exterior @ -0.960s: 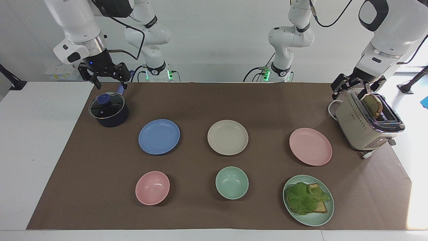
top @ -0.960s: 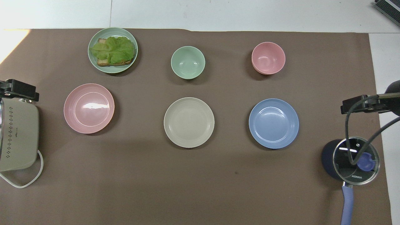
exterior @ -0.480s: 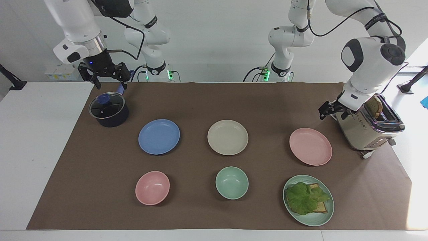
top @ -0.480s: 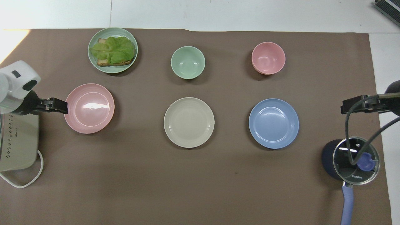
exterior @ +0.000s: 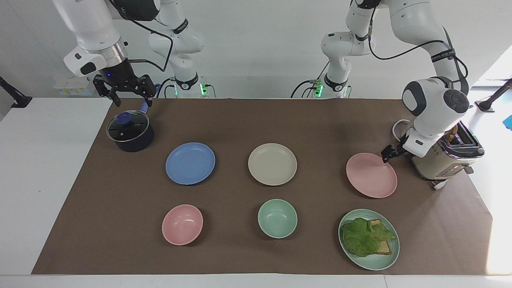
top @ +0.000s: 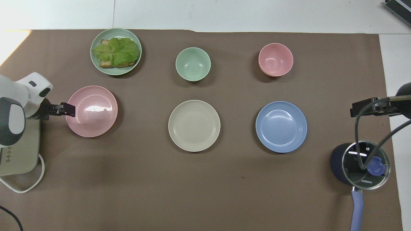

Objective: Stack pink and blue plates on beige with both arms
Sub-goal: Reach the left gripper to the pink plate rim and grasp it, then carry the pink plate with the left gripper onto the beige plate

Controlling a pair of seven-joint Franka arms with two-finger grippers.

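Observation:
My gripper will stack the plates, and the pink plate (top: 92,111) will then hide the beige plate, because the pink plate is about as wide as the beige plate's rim (top: 171,125).
Three plates lie in a row on the brown mat: the blue plate (exterior: 190,163) (top: 281,126) toward the right arm's end, the beige plate (exterior: 272,164) (top: 194,125) in the middle, and the pink plate (exterior: 372,176) (top: 93,112) toward the left arm's end. My left gripper (exterior: 387,154) (top: 67,109) is low at the pink plate's rim, on its toaster side, and is open; the plate lies flat. My right gripper (exterior: 134,102) (top: 359,109) hangs open above the pot and holds nothing.
A dark pot with a glass lid (exterior: 130,131) stands nearer to the robots than the blue plate. A cream toaster (exterior: 444,162) stands beside the pink plate. Farther out lie a pink bowl (exterior: 182,224), a green bowl (exterior: 277,218) and a green plate with lettuce on toast (exterior: 369,239).
My left arm has swung from above the toaster down to the pink plate's rim. The right arm has stayed over the pot. No plate has moved.

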